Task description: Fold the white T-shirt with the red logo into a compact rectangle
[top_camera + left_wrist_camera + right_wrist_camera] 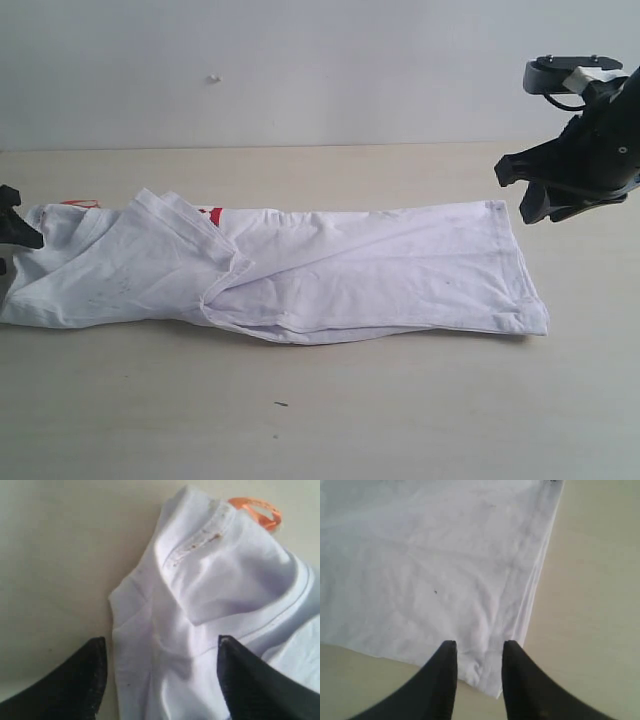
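Note:
The collar end (48, 214) is too far away for my right gripper to reach, so next my left gripper grabs the bunched neck cloth (167, 652) and folds it over toward the hem.
The white T-shirt (330, 275) lies folded lengthwise in a long band across the table, one sleeve flap turned over its left half. A sliver of the red logo (210, 214) peeks out at the far edge. My left gripper (8, 228) is at the collar end, open, its fingers (235, 675) standing wide either side of the bunched neck cloth (200, 580), near the orange tag (257, 510). My right gripper (520, 195) hovers over the far right hem corner. In the right wrist view it (480, 643) is open, straddling the hem corner (490, 670) that lies flat.
The shirt rests on a pale wooden table (320, 420) with a grey wall (300, 60) behind it. A small dark speck (281, 404) lies on the table in front of the shirt. Bare table shows beside the hem (590, 605).

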`<state>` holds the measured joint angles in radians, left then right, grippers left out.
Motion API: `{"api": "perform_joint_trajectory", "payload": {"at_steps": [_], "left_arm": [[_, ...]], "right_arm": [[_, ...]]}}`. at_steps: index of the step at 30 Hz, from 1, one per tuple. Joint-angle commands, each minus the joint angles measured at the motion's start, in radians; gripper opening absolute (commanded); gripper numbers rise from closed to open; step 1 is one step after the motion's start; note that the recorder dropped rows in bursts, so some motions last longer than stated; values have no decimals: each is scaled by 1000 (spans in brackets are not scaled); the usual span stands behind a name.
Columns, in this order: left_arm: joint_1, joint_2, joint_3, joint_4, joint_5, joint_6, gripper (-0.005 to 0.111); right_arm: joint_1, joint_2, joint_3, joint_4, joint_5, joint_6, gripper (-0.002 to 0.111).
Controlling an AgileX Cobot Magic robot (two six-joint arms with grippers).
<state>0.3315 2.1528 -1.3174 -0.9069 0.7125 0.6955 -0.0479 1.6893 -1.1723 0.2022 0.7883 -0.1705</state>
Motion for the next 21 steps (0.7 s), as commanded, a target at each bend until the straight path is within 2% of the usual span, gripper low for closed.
{"api": "perform_joint_trajectory", "payload": {"at_steps": [1,8,10,16,21], "left_arm": [[-5,21,5,-27,19,7,62],[-22,21,5,-22,24,15,60],[-26,21,5,-22,24,15,51],[-26,21,3,-33,53,-1,3],[-38,-21,3,-112,93,20,0]], "right_arm": [[1,-11,-2,5,-11,-4,32],[1,-11,-2,5,-11,-4,32],[1,-11,-2,7,-15,-4,32],[1,-11,-2,7,-13,-4,32],[1,-13,-2,7,-13,-4,32]]}}
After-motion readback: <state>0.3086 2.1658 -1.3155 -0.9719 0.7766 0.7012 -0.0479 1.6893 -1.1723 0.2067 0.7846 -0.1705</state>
